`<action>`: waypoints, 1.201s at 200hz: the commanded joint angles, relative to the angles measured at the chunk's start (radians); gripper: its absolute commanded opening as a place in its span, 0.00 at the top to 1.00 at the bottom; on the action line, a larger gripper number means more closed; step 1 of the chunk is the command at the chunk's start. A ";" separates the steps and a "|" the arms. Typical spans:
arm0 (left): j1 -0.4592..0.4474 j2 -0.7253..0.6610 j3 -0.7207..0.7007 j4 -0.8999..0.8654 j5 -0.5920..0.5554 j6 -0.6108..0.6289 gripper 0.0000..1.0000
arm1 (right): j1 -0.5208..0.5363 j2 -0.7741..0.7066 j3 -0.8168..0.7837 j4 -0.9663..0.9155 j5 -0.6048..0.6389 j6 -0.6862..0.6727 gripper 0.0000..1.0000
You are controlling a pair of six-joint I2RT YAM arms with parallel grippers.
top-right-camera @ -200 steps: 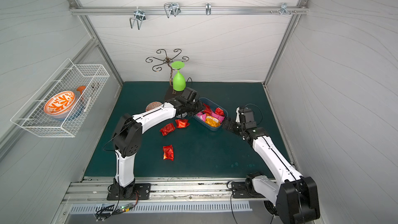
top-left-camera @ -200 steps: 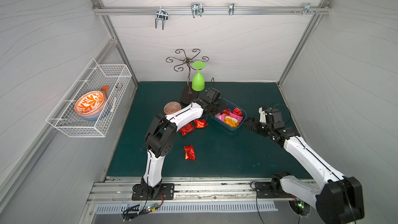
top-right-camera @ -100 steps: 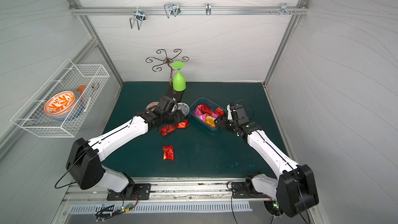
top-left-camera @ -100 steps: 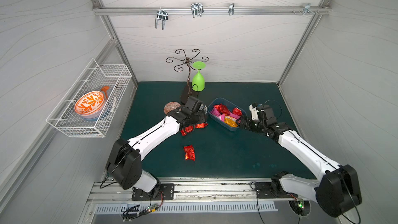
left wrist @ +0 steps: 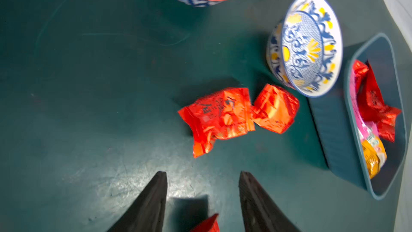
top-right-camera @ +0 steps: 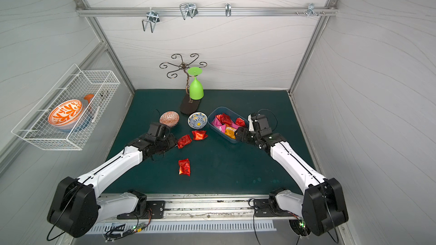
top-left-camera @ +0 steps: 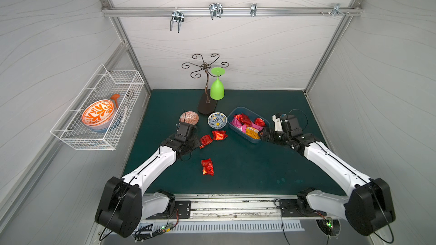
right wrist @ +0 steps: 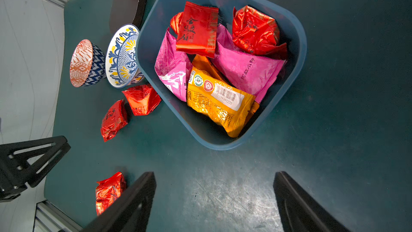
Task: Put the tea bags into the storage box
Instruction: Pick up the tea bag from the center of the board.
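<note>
The two only touch at a crimped end (left wrist: 252, 110), so the closer red tea bag (top-left-camera: 205, 140) will come up alone when I lift it, and its neighbour will stay behind.
The dark blue storage box (top-left-camera: 243, 136) (right wrist: 153, 12) holds several tea bags: red (right wrist: 197, 30), pink (right wrist: 247, 70) and yellow (right wrist: 218, 101). Two red tea bags (top-left-camera: 206, 140) (top-left-camera: 219, 135) lie touching on the mat left of the box. A third (top-left-camera: 207, 166) lies alone nearer the front. My left gripper (top-left-camera: 197, 143) (left wrist: 203, 175) is open just left of the pair, pointing at the closer one (left wrist: 219, 117), with nothing between its tips. My right gripper (top-left-camera: 264, 134) (right wrist: 214, 175) stands wide open and empty at the box's front right end.
A blue-and-yellow bowl (top-left-camera: 217, 120) stands against the box's left end. An orange patterned bowl (top-left-camera: 189, 117) sits just behind my left wrist. The hook stand's dark base (top-left-camera: 207, 106) and a hanging green glass (top-left-camera: 217, 88) are farther back. A wire basket (top-left-camera: 99, 107) hangs on the left wall.
My left arm has drawn back from the box, leftward to the loose red pair, with its jaws wider apart. My right gripper has moved in toward the box's end.
</note>
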 commanded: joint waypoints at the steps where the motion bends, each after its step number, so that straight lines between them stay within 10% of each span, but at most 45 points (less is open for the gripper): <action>1: 0.038 0.016 -0.056 0.184 0.061 -0.076 0.44 | 0.007 -0.002 0.017 -0.024 -0.001 -0.011 0.12; 77: 0.060 0.171 -0.153 0.584 0.175 -0.149 0.50 | 0.008 -0.035 0.010 -0.050 0.027 -0.022 0.12; 152: 0.060 0.310 -0.139 0.621 0.202 -0.200 0.59 | 0.008 -0.042 0.012 -0.065 0.048 -0.027 0.12; 240: 0.060 0.286 -0.134 0.594 0.199 -0.188 0.99 | 0.008 -0.048 0.020 -0.068 0.046 -0.027 0.12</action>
